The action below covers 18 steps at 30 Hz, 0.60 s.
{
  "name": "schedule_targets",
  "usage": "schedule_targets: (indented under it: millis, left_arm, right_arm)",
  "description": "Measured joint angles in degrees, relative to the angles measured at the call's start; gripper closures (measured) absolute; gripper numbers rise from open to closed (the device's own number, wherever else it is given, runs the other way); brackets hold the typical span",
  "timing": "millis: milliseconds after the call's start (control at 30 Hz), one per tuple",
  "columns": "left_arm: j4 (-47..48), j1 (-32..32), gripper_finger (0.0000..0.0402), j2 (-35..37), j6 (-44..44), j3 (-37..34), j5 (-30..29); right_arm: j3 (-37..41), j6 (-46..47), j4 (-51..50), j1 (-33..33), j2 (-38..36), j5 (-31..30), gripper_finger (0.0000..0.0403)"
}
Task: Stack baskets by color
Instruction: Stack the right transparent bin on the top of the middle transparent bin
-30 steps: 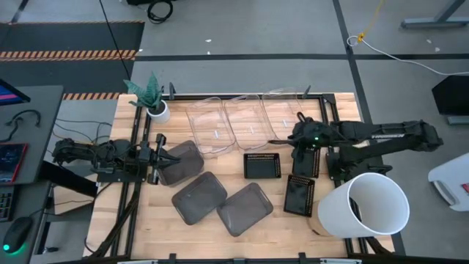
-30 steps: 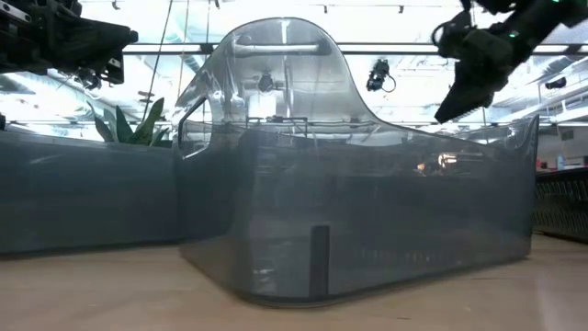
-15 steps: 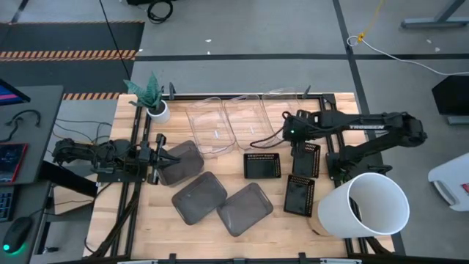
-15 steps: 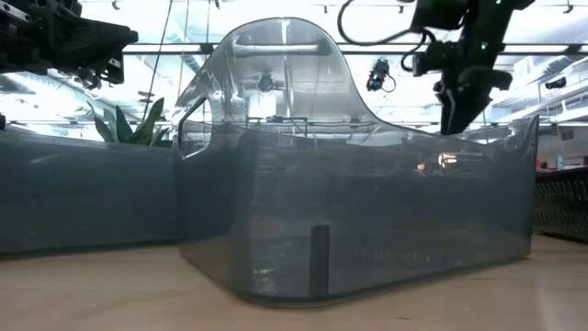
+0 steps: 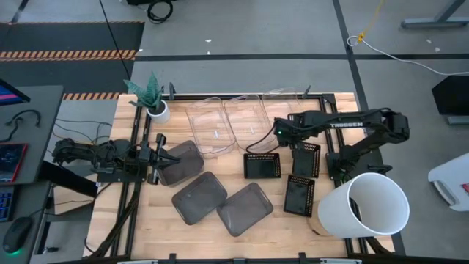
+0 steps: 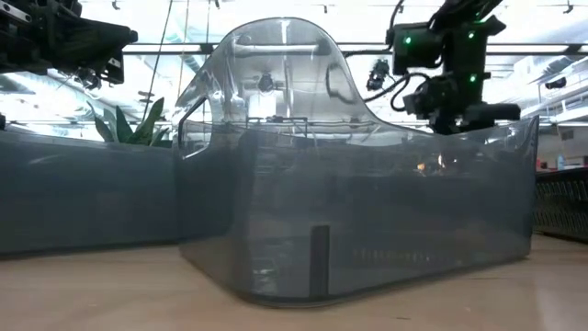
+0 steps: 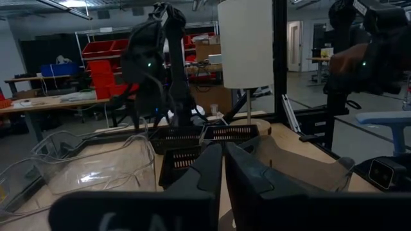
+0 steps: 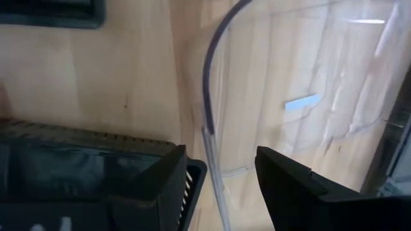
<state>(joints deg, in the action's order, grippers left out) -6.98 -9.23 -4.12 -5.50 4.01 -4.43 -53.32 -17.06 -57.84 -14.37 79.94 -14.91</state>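
Observation:
The middle clear basket [image 5: 245,121] has an open top and inward-sloping sides, so the right clear basket [image 5: 279,107] should nest inside it once I grip it, lift it over and lower it.
Three clear baskets [image 5: 245,121] stand in a row at the table's far side. Three smoky grey baskets [image 5: 199,196] lie left of centre, and three black perforated baskets [image 5: 261,166] lie right of centre. My right gripper [image 5: 277,136] hangs open and points down over the near rim of a clear basket. In the right wrist view its fingers [image 8: 218,176] stand on either side of that rim [image 8: 207,83] without touching it. My left gripper [image 5: 164,156] is shut and level at the left, its tips over a grey basket [image 5: 181,163].
A lamp with a large white shade stands upright at the near right. A small plant pot [image 5: 156,110] stands at the far left. One grey basket [image 6: 349,211] fills most of the low view. Bare wood shows along the near edge.
My right gripper has swung from above the black baskets toward the table's left and sunk a little. It has tipped from nearly level to pointing down and rolled about its own line. It now hangs over the clear basket's near rim.

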Motion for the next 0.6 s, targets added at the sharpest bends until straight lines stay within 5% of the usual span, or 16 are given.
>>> schedule_targets:
  millis: [600]
  left_arm:
    - [0.00, 0.02, 0.0375, 0.01, 0.00, 0.00, 0.00]
  right_arm:
    - [0.04, -0.90, 0.84, -1.64, 4.38, 1.50, 0.0394]
